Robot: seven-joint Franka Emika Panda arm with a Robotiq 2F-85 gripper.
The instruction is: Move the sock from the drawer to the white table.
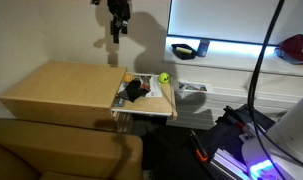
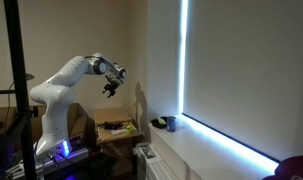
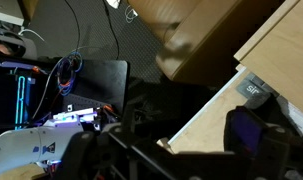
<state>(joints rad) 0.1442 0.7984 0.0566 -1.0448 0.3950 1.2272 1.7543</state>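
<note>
The dark sock [image 1: 134, 91] needs my gripper back over it before I lower down to grasp the sock, so I should swing my gripper back from where it hangs, high and off toward the wooden cabinet top [image 1: 79, 82].
A dark sock [image 1: 137, 90] lies in the open wooden drawer [image 1: 161, 108], next to a yellow-green ball [image 1: 163, 77]. In an exterior view the drawer [image 2: 119, 130] sticks out of a low cabinet beside the arm. The white windowsill [image 1: 231, 62] runs along the window wall and also shows in an exterior view [image 2: 206, 150]. My gripper [image 1: 118, 22] hangs high above the drawer, well clear of the sock, and also shows in an exterior view [image 2: 111, 89]. In the wrist view its fingers [image 3: 181, 150] look spread apart with nothing between them.
The wooden cabinet top [image 1: 61, 88] lies beside the drawer. A black object [image 1: 188, 48] and a red object [image 1: 296, 47] sit on the white windowsill, and a dark cup [image 2: 169, 124] stands on it. Cables and lit electronics [image 1: 256, 150] are on the floor.
</note>
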